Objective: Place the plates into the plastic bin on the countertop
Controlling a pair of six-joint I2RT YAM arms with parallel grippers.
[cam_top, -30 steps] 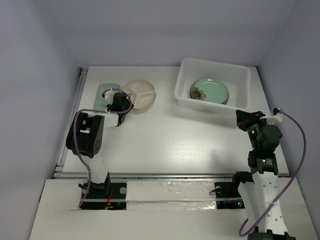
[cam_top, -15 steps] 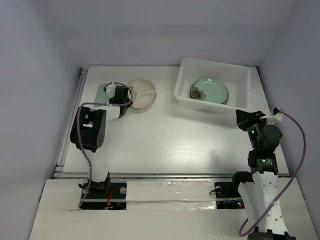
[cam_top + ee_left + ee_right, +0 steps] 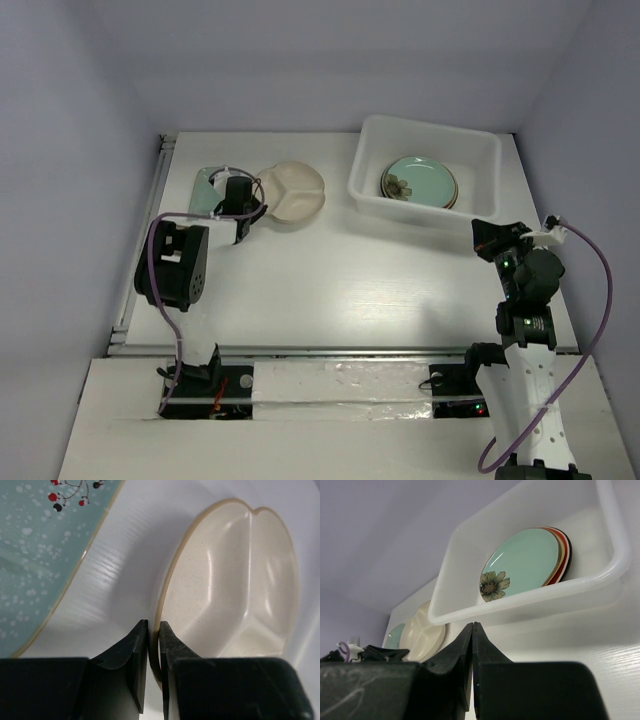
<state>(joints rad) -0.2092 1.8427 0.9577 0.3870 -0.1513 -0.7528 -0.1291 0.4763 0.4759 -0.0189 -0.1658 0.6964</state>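
Observation:
The cream divided plate is held by its rim in my left gripper, with hollows (image 3: 292, 191) facing up. I should keep carrying the plate until it hangs over the flower plate (image 3: 422, 182).
My left gripper (image 3: 243, 215) is shut on the near rim of the cream divided round plate (image 3: 294, 193), which is lifted and tilted above the countertop (image 3: 330, 280); the rim shows pinched between the fingers (image 3: 172, 645) in the left wrist view (image 3: 235, 585). The mint rectangular plate (image 3: 207, 185) lies flat to its left, also in the left wrist view (image 3: 40, 555). The translucent plastic bin (image 3: 372, 190) at the back right holds a stack of plates with the celadon green flower plate (image 3: 420, 180) on top. My right gripper (image 3: 487, 240) is shut and empty, near the bin's front right corner.
A metal rail (image 3: 150, 230) runs along the countertop's left edge. Grey walls enclose the back and sides. From the right wrist view the bin (image 3: 530, 597) stands close ahead, with the stacked plates (image 3: 530, 560) lying flat inside it.
My left gripper has carried the cream divided plate a little to the right and clear of the mint plate. The right arm has not moved.

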